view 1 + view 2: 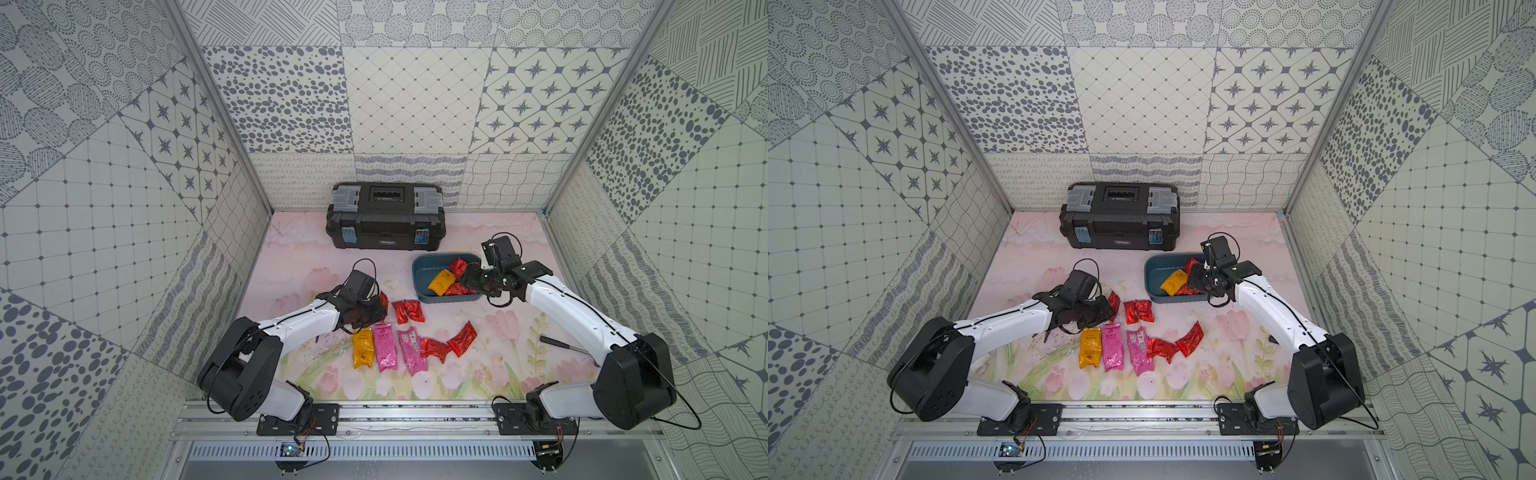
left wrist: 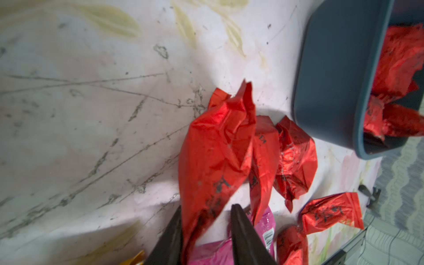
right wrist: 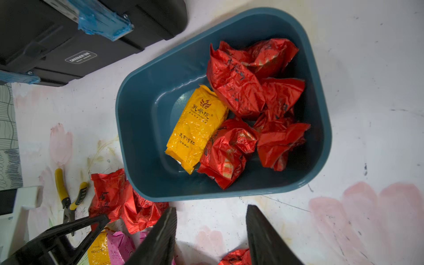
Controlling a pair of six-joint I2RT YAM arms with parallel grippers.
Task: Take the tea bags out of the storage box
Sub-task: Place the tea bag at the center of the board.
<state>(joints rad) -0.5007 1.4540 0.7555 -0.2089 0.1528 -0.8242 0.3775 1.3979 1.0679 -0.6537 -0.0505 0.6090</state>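
Note:
I see that the red bags lie over each other with loose, crinkled edges point(image 3: 269, 115), so one red tea bag point(image 3: 282, 138) should come away alone when I lift it out of the storage box.
The teal storage box point(image 1: 426, 272) point(image 3: 137, 128) sits right of centre. It holds an orange-yellow tea bag point(image 3: 195, 128) and several crinkled red ones point(image 3: 236, 91). My right gripper point(image 1: 471, 277) point(image 3: 211, 207) hovers at the box's right end, open, with nothing between its fingers. On the mat in front lie an orange-yellow bag point(image 1: 362, 348), two pink bags point(image 1: 385, 347), and several red ones point(image 1: 409, 311). My left gripper point(image 1: 379, 311) point(image 2: 207, 206) is low over the mat, left of those red bags. Its jaws stand apart around a red tea bag point(image 2: 213, 156), which leans on one finger only.
A black toolbox point(image 1: 386, 220) stands at the back against the wall. Yellow-handled pliers point(image 3: 66, 197) lie on the mat near the left arm. A dark slim tool point(image 1: 557, 343) lies beside the right arm. Patterned walls close in three sides.

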